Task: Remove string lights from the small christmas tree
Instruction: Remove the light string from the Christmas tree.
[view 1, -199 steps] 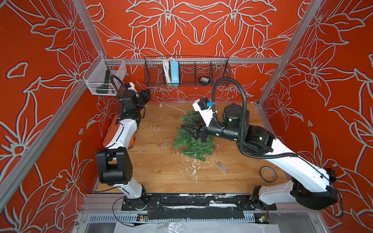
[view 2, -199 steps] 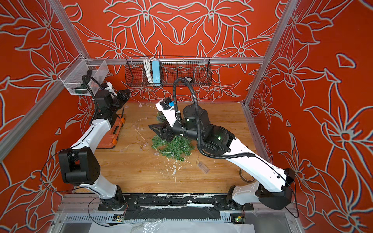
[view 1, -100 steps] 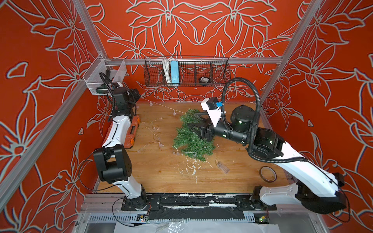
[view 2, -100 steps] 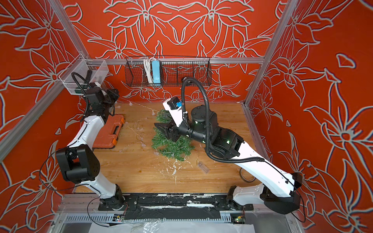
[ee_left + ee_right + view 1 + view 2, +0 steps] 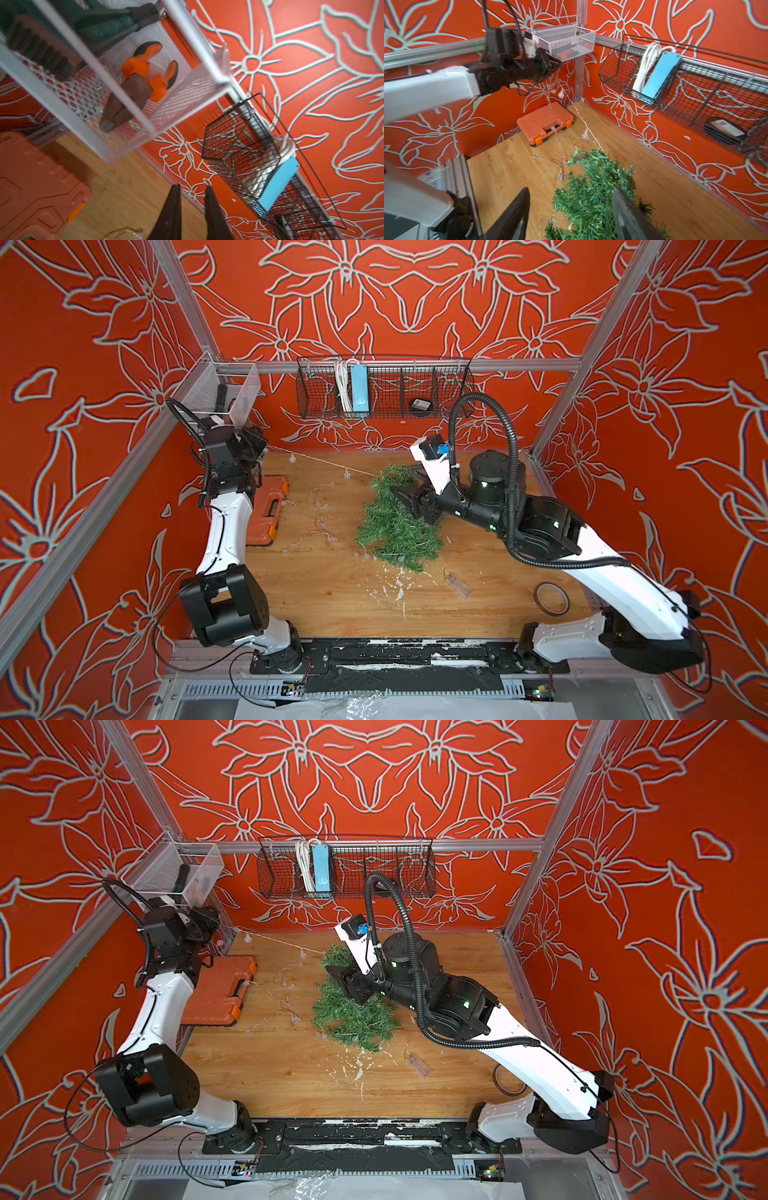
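The strand of string lights is tight, and my left gripper is cornered beside the white mesh bin [image 5: 232, 392]. My right gripper should take the strand [image 5: 322, 461] so my left gripper can come back.
The small christmas tree [image 5: 395, 526] [image 5: 353, 1015] lies flat mid-table. The string lights [image 5: 320, 460] run as one taut coppery strand from the tree's top to my left gripper [image 5: 254, 440] [image 5: 203, 923], which is raised in the back left corner and shut on the wire. More of the wire lies in loose loops [image 5: 316, 510] left of the tree. Its clear battery box [image 5: 457, 585] rests in front of the tree. My right gripper [image 5: 571, 188] [image 5: 407, 494] hovers open over the tree [image 5: 591, 197], fingers either side of the branches. In the left wrist view the left gripper [image 5: 193, 186] shows no wire.
An orange tool case [image 5: 268, 510] lies at the left edge under the left arm. A white mesh bin [image 5: 224, 393] hangs in the corner just above the left gripper. A wire basket [image 5: 384, 406] holds a blue power strip [image 5: 359, 387]. A tape roll [image 5: 550, 598] sits front right.
My left gripper has swung left and up into the left corner, drawing the strand taut. The right gripper has shifted right over the tree and its jaws have spread wider.
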Controlling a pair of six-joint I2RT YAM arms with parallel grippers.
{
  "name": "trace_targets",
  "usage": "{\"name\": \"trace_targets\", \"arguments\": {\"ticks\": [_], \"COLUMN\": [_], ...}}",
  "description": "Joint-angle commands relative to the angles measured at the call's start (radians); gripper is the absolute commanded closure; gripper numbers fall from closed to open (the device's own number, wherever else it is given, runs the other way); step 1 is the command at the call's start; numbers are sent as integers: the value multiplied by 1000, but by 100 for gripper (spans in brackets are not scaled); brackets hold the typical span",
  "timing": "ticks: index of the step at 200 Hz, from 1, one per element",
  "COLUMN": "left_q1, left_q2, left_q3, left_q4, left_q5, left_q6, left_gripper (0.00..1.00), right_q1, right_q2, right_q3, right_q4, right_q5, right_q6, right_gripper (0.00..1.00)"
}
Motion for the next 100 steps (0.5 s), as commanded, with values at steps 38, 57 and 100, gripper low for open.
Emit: {"name": "trace_targets", "arguments": {"ticks": [38,57,100], "left_q1": [3,2,14], "left_q2": [-162,-196,-295], "left_q3": [219,250,123], "left_q4": [-79,-139,-119], "left_q5": [57,23,22], "left_q6": [-28,-10,-19], "left_gripper": [100,100,100], "right_q1": [0,0,0], "right_q2": [5,9,6], "right_q3": [35,52,43], "right_q4": [-42,-59,-82], "right_q5": [53,61,89], "right_q6": [-36,-44,-52], "right_gripper": [36,35,35]}}
